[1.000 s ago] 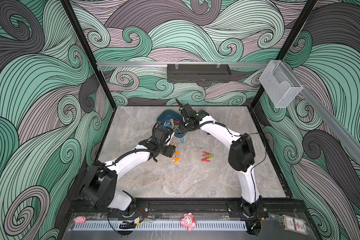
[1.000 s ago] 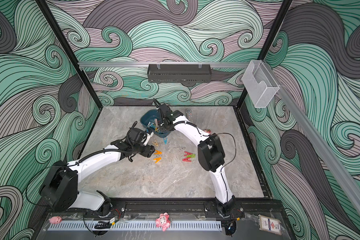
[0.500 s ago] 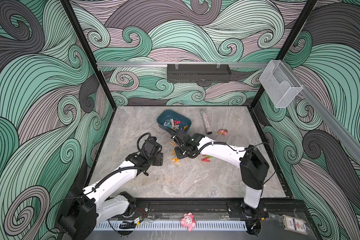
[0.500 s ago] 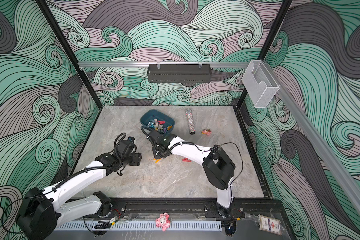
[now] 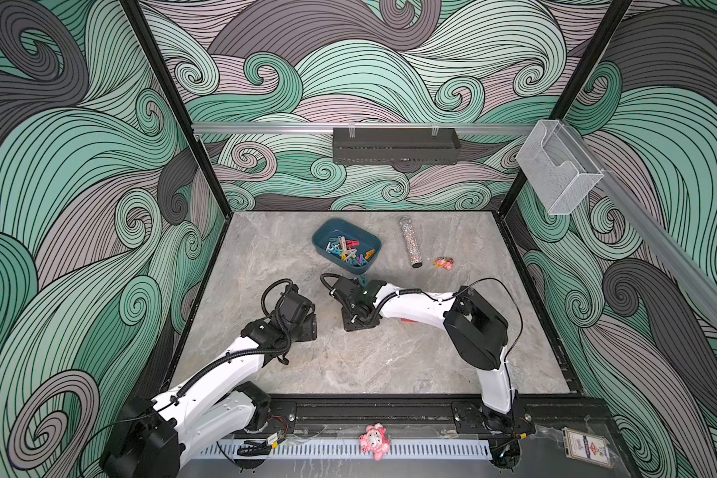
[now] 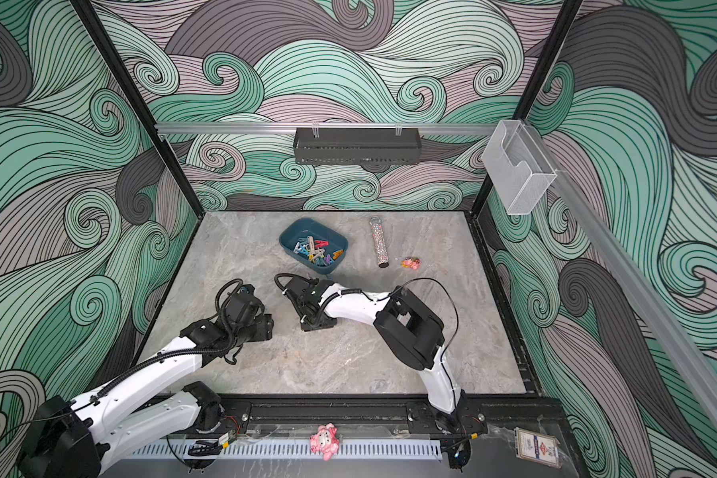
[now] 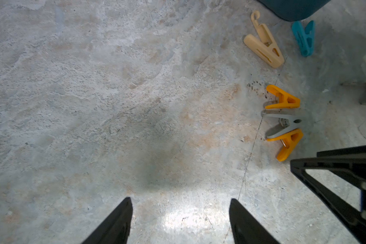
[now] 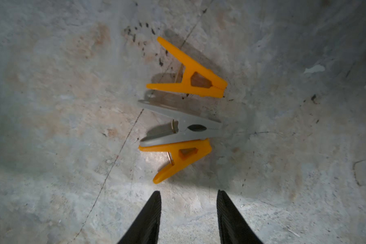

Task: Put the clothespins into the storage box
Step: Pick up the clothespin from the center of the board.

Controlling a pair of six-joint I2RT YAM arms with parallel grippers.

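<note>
I keep moving my right gripper in until its open fingers straddle the nearest orange clothespin's outer handle (image 8: 163, 175), since that handle sticks out clear of the grey clothespin (image 8: 183, 122).
The dark teal storage box (image 5: 321, 239) (image 6: 289, 240) stands at the back middle of the table with several coloured clothespins (image 5: 350, 250) inside. One teal clothespin (image 7: 303, 38) and a beige one (image 7: 263, 41) lie just outside it. Two orange clothespins (image 8: 190, 76) (image 8: 178, 157) flank a grey one (image 8: 179, 126) on the table. My right gripper (image 8: 188, 191) hangs open just short of that group, with nothing between its fingers. My left gripper (image 7: 180, 199) is partly open over bare table to the left. A right gripper finger (image 7: 325, 164) shows in the left wrist view.
A glittery tube (image 5: 410, 242) and a small pink toy figure (image 5: 443, 262) lie right of the box. A black perforated tray (image 5: 394, 145) hangs on the back wall, a clear holder (image 5: 555, 169) on the right rail. A pink toy (image 5: 374, 440) sits on the front rail.
Both arms have pulled back from the box toward the front. The right gripper now hangs over the orange and grey pins with wider jaws. The left arm moved left.
</note>
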